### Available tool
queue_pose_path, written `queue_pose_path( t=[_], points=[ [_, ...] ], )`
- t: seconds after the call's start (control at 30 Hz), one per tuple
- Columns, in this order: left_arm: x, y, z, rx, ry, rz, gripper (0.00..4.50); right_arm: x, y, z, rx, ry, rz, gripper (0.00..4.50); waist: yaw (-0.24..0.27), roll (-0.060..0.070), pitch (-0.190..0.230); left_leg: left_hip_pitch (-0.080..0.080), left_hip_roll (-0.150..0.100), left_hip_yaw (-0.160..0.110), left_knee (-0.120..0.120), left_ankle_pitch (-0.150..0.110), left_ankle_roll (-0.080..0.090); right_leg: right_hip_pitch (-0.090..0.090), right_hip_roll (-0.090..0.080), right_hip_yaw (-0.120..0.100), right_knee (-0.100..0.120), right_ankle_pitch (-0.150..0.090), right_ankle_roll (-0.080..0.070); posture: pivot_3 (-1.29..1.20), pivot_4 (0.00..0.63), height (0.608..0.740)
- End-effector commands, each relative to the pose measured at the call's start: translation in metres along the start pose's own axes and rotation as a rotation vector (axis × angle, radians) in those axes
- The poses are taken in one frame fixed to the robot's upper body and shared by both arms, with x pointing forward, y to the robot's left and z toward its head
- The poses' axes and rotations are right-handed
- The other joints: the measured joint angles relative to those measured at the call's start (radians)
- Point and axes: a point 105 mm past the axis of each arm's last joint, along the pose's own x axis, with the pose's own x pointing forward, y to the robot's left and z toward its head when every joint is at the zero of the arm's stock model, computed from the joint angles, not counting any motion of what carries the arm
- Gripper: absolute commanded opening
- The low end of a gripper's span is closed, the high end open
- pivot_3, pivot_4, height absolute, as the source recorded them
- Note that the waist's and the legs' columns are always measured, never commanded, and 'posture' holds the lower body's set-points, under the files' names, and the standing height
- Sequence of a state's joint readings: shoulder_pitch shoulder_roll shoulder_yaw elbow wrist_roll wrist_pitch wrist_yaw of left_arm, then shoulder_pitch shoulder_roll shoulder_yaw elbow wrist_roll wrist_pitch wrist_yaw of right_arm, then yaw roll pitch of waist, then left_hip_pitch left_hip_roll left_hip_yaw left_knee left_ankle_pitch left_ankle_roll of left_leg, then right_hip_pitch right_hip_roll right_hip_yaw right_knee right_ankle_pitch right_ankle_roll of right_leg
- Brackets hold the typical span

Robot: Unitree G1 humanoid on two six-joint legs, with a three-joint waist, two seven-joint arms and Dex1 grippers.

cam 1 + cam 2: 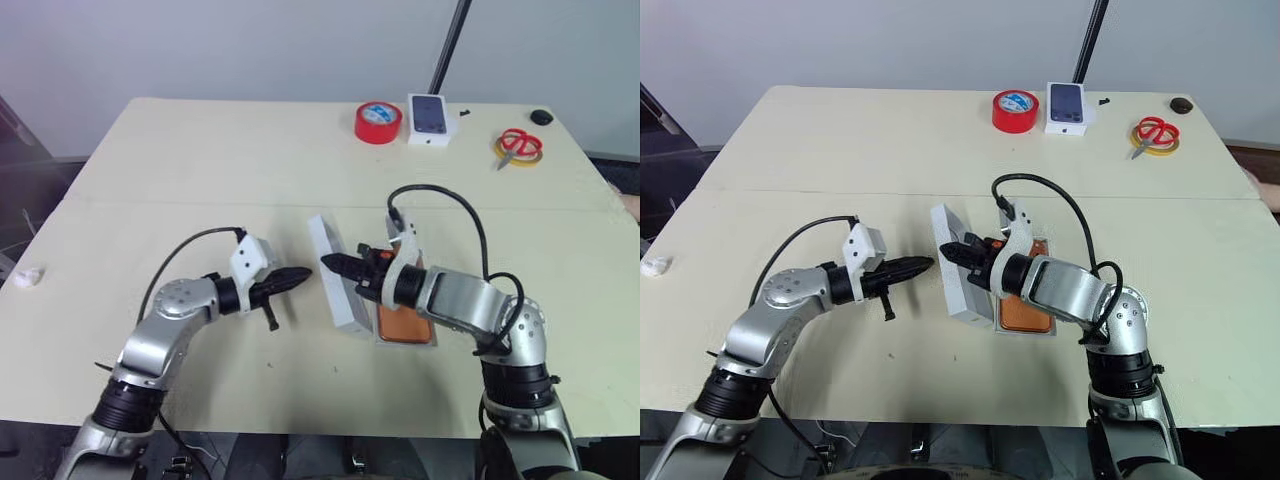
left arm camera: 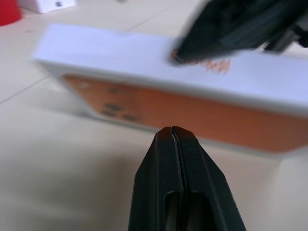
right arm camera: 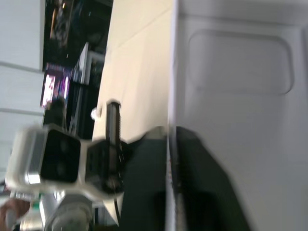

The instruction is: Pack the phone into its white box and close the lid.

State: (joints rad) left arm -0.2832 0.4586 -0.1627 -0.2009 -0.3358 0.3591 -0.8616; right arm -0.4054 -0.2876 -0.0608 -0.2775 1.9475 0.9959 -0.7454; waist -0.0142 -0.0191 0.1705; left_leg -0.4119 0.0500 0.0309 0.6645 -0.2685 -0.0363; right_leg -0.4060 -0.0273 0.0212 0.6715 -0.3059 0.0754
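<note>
My right gripper needs to tip the lid over the phone, with the lid (image 1: 338, 280) tilted beside the box now. My left gripper should move in against the lid (image 2: 127, 123) meanwhile, and the lid will still need squaring up on the box afterwards.
The orange phone (image 1: 405, 325) lies in the shallow white box (image 1: 405, 345) near the table's front, under my right forearm. The white lid (image 1: 338, 285) stands tilted on its long edge against the box's left side, hollow side toward the box. My right gripper (image 1: 332, 264) is at the lid's upper edge. In the right wrist view one finger sits on each side of the lid's wall (image 3: 172, 96), shut on it. My left gripper (image 1: 300, 278) is shut and empty, pointing at the lid's outer face (image 2: 168, 110) from a short way off; that face looks orange.
At the table's far side stand a red tape roll (image 1: 378, 122), a small white box with a phone picture (image 1: 432, 118), red scissors on a yellow ring (image 1: 520, 146) and a small dark knob (image 1: 541, 117). A white scrap (image 1: 28, 277) lies at the left edge.
</note>
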Motion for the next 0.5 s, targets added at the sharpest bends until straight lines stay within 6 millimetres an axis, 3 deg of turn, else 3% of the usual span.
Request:
queue_pose_path(
  t=[0.03, 0.1, 0.27, 0.4, 0.5],
  points=[
    [0.012, -0.001, 0.011, 0.033, -0.037, -0.013, 0.00, -0.018, 0.011, 0.014, -0.166, -0.005, 0.014, 2.49, 0.001, 0.000, 0.000, 0.000, 0.000, 0.000, 0.000, 0.000, 0.000, 0.000, 0.000, 0.000, 0.000, 0.000, 0.000, 0.00, 0.150, 0.732],
    [0.020, -0.001, 0.014, 0.034, -0.046, -0.019, 0.00, -0.030, 0.011, 0.024, -0.285, 0.014, -0.010, 3.44, 0.001, 0.001, 0.000, 0.000, -0.001, 0.001, 0.000, 0.000, 0.000, 0.000, -0.001, 0.000, 0.000, 0.000, 0.000, 0.00, 0.150, 0.732],
    [0.038, -0.006, 0.019, 0.029, -0.073, -0.051, 0.00, -0.061, 0.008, 0.058, -0.457, 0.009, -0.110, 3.44, 0.002, 0.001, 0.000, 0.000, -0.001, 0.001, 0.000, 0.000, 0.001, 0.000, 0.001, 0.001, -0.001, 0.000, 0.000, 0.00, 0.150, 0.732],
    [0.051, -0.017, 0.019, 0.022, -0.079, -0.103, 0.00, -0.082, -0.017, 0.084, -0.644, -0.004, -0.313, 3.44, 0.003, 0.001, 0.000, 0.000, 0.000, 0.001, -0.001, -0.001, 0.002, 0.000, 0.002, 0.001, -0.002, 0.000, 0.000, 0.00, 0.150, 0.732],
    [0.057, -0.020, 0.018, 0.015, -0.078, -0.114, 0.00, -0.088, -0.028, 0.089, -0.769, 0.029, -0.386, 2.13, 0.001, 0.001, 0.000, 0.000, 0.000, 0.001, -0.001, -0.001, 0.002, 0.000, 0.002, 0.001, -0.002, 0.000, 0.000, 0.00, 0.150, 0.732]
  ],
)
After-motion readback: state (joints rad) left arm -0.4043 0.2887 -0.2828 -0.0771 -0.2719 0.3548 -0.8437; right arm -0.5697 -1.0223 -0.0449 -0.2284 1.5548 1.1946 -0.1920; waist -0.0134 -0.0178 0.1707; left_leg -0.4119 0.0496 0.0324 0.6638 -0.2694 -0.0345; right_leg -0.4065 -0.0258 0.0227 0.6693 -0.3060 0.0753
